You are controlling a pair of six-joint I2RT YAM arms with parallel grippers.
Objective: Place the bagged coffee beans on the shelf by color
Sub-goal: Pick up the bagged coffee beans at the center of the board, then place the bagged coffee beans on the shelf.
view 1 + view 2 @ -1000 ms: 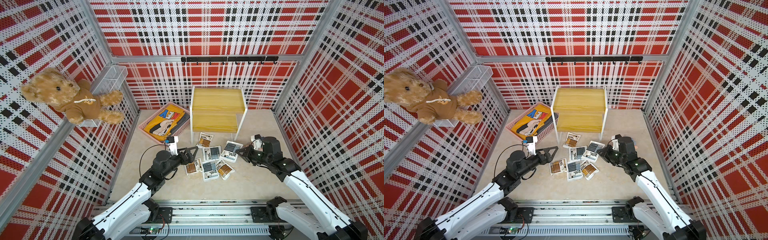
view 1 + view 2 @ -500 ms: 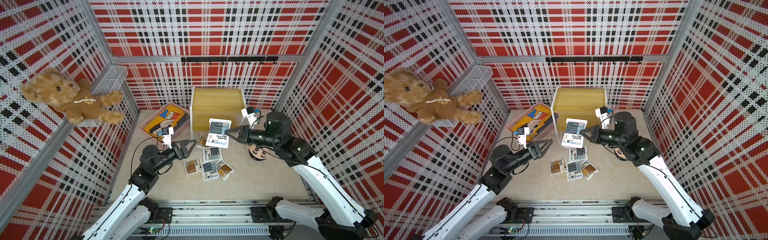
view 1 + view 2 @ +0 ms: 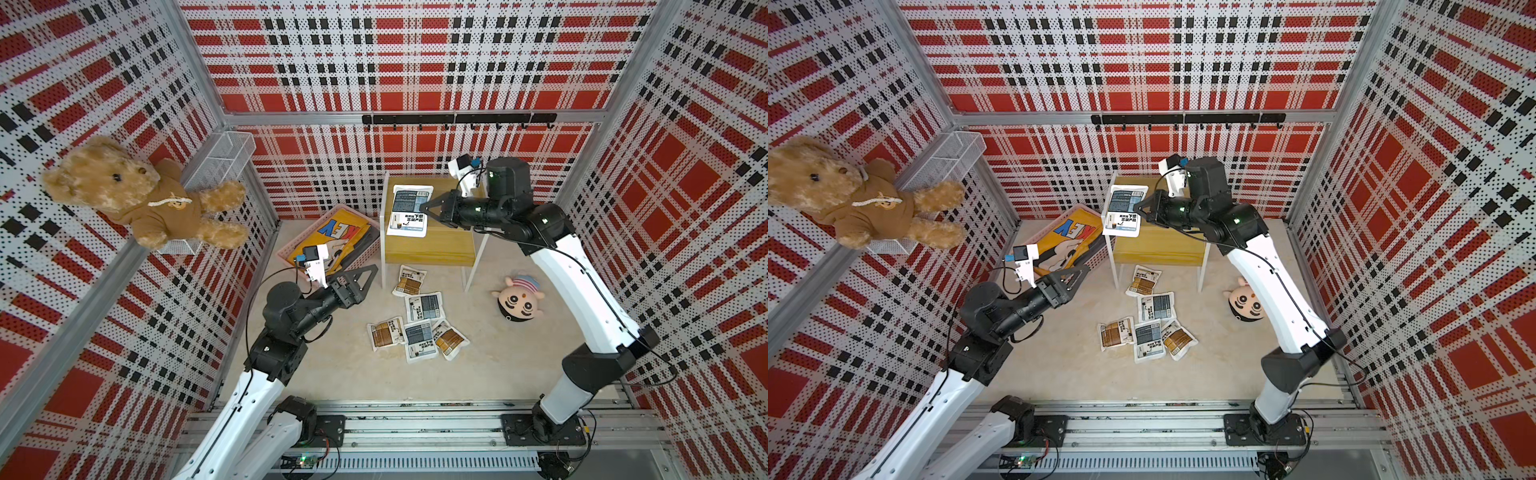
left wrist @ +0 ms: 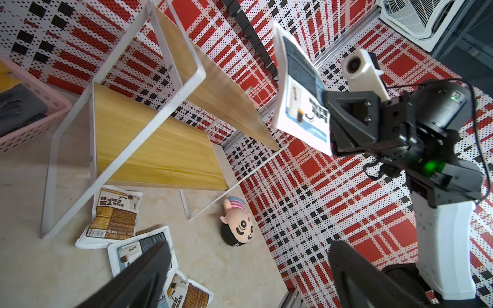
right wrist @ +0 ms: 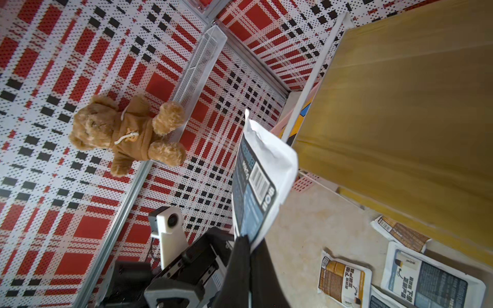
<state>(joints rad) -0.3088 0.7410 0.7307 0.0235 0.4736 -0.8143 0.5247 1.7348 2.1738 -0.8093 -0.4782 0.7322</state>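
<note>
The blue bag's print (image 3: 409, 212) faces up and the shelf's top board (image 3: 444, 186) is clear, so my right gripper should keep moving the bag in and down until it rests there.
My right gripper (image 3: 426, 208) is shut on the edge of a blue-panelled bag of coffee beans (image 3: 409, 210), holding it in the air above the left part of the shelf (image 3: 432, 245). In the right wrist view the bag (image 5: 256, 181) sticks out from the shut fingers (image 5: 240, 256). Several more bags lie on the floor in front of the shelf, among them a brown one (image 3: 411, 280) and a blue one (image 3: 424, 306). My left gripper (image 3: 365, 280) hangs open and empty left of that pile, above the floor (image 4: 249, 248).
A pink basket (image 3: 286, 249) holding a yellow garment stands left of the shelf. A doll with a striped body (image 3: 519, 299) lies on the floor by the shelf's right leg. A teddy bear (image 3: 141, 195) and a wire basket (image 3: 220, 162) hang on the left wall.
My right arm has lifted a blue bag off the floor and carried it up over the shelf. My left gripper has drawn back from the pile and risen, still open.
</note>
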